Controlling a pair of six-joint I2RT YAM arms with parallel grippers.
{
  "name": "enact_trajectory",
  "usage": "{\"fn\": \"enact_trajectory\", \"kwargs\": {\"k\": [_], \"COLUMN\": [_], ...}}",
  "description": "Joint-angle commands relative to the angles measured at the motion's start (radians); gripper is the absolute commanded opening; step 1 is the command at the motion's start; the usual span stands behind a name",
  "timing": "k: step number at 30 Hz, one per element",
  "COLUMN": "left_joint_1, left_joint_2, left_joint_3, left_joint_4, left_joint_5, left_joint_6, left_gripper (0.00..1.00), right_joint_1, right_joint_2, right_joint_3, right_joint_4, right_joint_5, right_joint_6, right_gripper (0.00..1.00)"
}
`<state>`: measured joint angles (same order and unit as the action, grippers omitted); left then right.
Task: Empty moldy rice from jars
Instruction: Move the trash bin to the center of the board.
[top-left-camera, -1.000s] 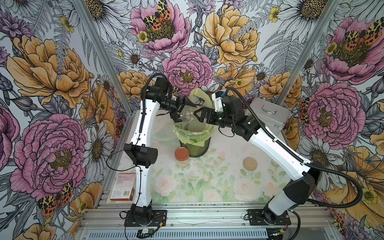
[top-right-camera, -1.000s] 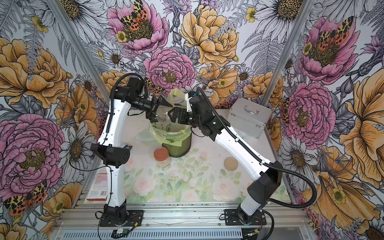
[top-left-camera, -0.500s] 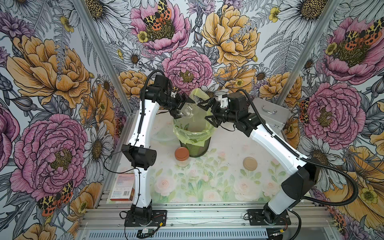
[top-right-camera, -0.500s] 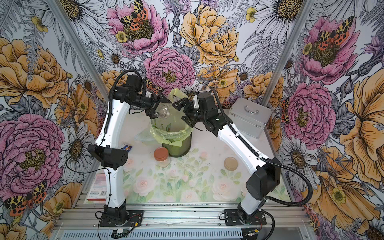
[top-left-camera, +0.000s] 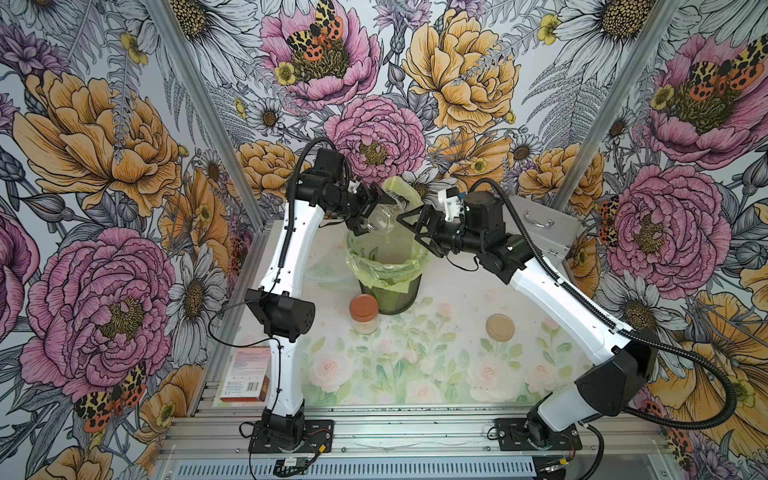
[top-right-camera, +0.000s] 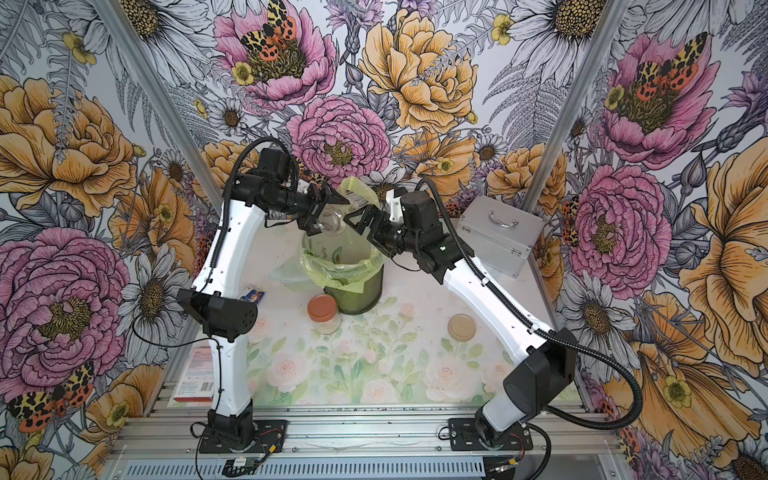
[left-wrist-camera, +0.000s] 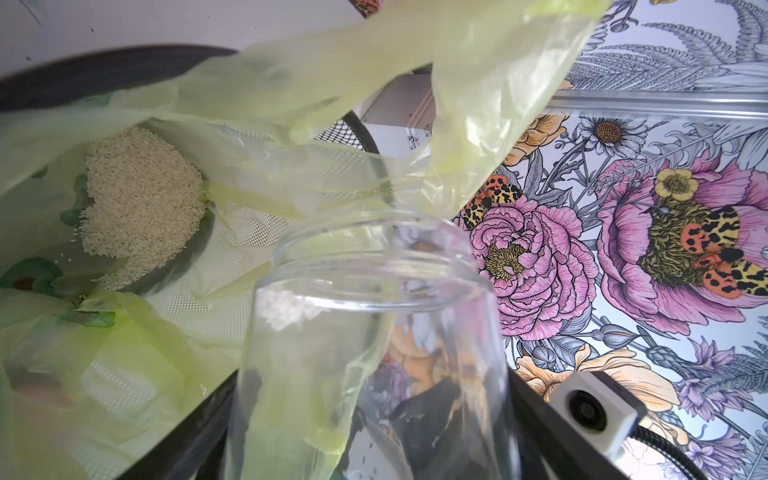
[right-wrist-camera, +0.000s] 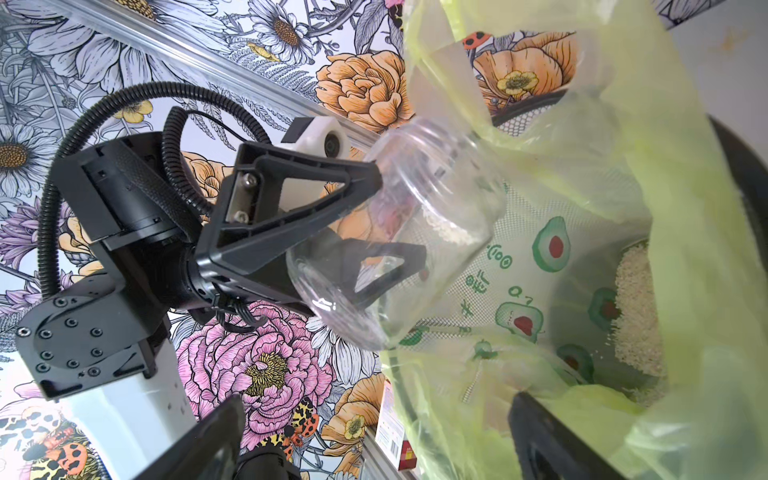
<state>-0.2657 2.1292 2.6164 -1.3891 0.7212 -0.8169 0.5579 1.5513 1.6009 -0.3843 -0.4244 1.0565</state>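
Observation:
Next, my left gripper tips the jar's opening (left-wrist-camera: 374, 227) up toward my open right gripper, because the jar's opening is facing down and a small clump of moldy rice (left-wrist-camera: 285, 308) is stuck inside the neck of the jar.
My left gripper (top-left-camera: 373, 212) (top-right-camera: 326, 216) is shut on an open clear jar (top-left-camera: 380, 219) (top-right-camera: 331, 223) (left-wrist-camera: 374, 332) (right-wrist-camera: 407, 237), tilted mouth-down over the mesh bin (top-left-camera: 392, 286) (top-right-camera: 357, 291). A small clump of rice (left-wrist-camera: 286, 309) clings inside its neck. A pile of rice (left-wrist-camera: 141, 208) (right-wrist-camera: 636, 307) lies in the bin's yellow-green bag. My right gripper (top-left-camera: 409, 222) (top-right-camera: 360, 220) (right-wrist-camera: 374, 440) hangs open beside the jar, touching nothing. The other jar (top-left-camera: 364, 313) (top-right-camera: 323, 313), with a copper-orange lid on, stands on the table in front of the bin.
A loose beige lid (top-left-camera: 500, 327) (top-right-camera: 461, 327) lies on the table to the right. A silver case (top-left-camera: 540, 224) (top-right-camera: 498, 232) stands at the back right. A clear plastic bowl (top-left-camera: 328, 270) sits left of the bin. A small box (top-left-camera: 245, 374) lies on the table's front left corner.
My right arm has drawn back a little to the right, away from the jar, jaws still wide. My left gripper has lifted the tilted jar slightly above the bin.

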Motion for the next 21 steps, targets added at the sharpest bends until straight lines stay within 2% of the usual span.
{"fn": "enact_trajectory", "kwargs": {"k": [1, 5, 7, 9, 12, 14, 16, 21], "left_joint_1": [-0.020, -0.043, -0.049, -0.043, -0.018, -0.008, -0.007, -0.003], "left_joint_2": [-0.106, -0.195, -0.267, -0.366, -0.470, -0.511, -0.534, -0.538], "left_joint_3": [-0.012, -0.151, -0.302, -0.463, -0.720, -0.835, -0.884, -0.892], "left_joint_4": [0.082, 0.175, 0.310, 0.454, 0.663, 0.752, 0.783, 0.783], "left_joint_5": [0.012, -0.007, -0.017, -0.026, -0.023, -0.016, -0.017, 0.013], "left_joint_6": [0.107, 0.168, 0.145, 0.079, -0.100, -0.210, -0.262, -0.333], "left_gripper": [0.00, 0.00, 0.00, 0.00, 0.00, 0.00, 0.00, 0.00], "right_joint_1": [0.007, 0.004, 0.006, 0.010, 0.011, 0.015, 0.015, 0.017], "right_joint_2": [-0.033, -0.033, -0.031, -0.033, -0.034, -0.037, -0.049, -0.057], "right_joint_3": [0.015, 0.012, 0.012, 0.014, 0.016, 0.016, 0.006, -0.041], "right_joint_4": [-0.001, -0.001, 0.003, 0.017, 0.034, 0.040, 0.037, 0.037], "right_joint_5": [-0.017, -0.042, -0.044, -0.045, -0.038, -0.037, -0.038, -0.052], "right_joint_6": [-0.040, -0.014, 0.012, 0.036, 0.070, 0.075, 0.054, 0.034], "right_gripper": [1.00, 1.00, 1.00, 1.00, 1.00, 1.00, 1.00, 1.00]}}
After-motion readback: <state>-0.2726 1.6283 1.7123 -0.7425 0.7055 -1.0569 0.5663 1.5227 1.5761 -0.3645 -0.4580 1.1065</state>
